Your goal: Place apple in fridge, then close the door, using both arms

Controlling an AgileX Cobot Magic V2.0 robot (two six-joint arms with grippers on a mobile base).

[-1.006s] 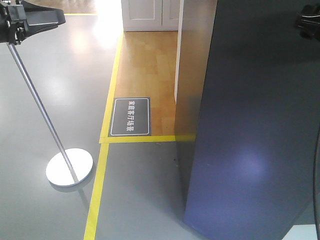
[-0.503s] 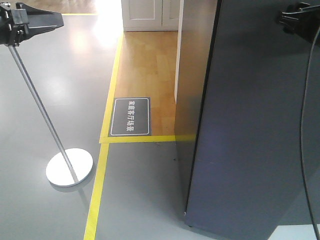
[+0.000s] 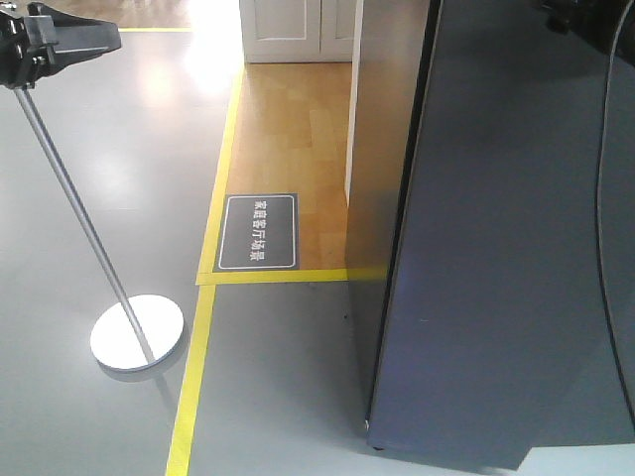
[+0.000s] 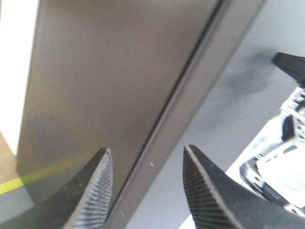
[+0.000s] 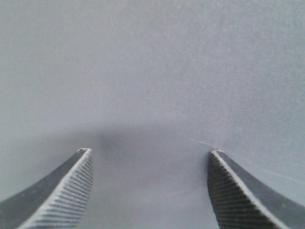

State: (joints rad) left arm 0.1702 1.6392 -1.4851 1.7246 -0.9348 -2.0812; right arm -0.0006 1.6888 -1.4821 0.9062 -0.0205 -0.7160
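Note:
The dark grey door's bottom edge (image 3: 446, 458) sticks out at a slant past the next panel. I expect the door (image 3: 486, 258) to swing inward and sit flush when I push it.
The fridge (image 3: 382, 149) stands at the right, its side reflecting the wooden floor. Its dark grey door (image 3: 516, 248) fills the right of the front view, with only a thin dark seam between it and the body. My left gripper (image 4: 147, 150) is open and empty, looking along that door edge (image 4: 190, 95); the left arm (image 3: 60, 40) hangs at the top left. My right gripper (image 5: 150, 151) is open right in front of the plain door face (image 5: 152, 71), nothing between its fingers. The right arm (image 3: 585, 18) shows at the top right corner. The apple is out of view.
A metal pole on a round white base (image 3: 137, 332) stands on the grey floor at the left. Yellow floor tape (image 3: 193, 377) and a dark floor sign (image 3: 258, 231) border a wooden floor area. A black cable (image 3: 605, 248) hangs in front of the door at the right.
The door has swung toward the fridge body, and the gap at its hinge-side edge now shows wider. The right arm has moved at about the same height; the left arm has barely moved.

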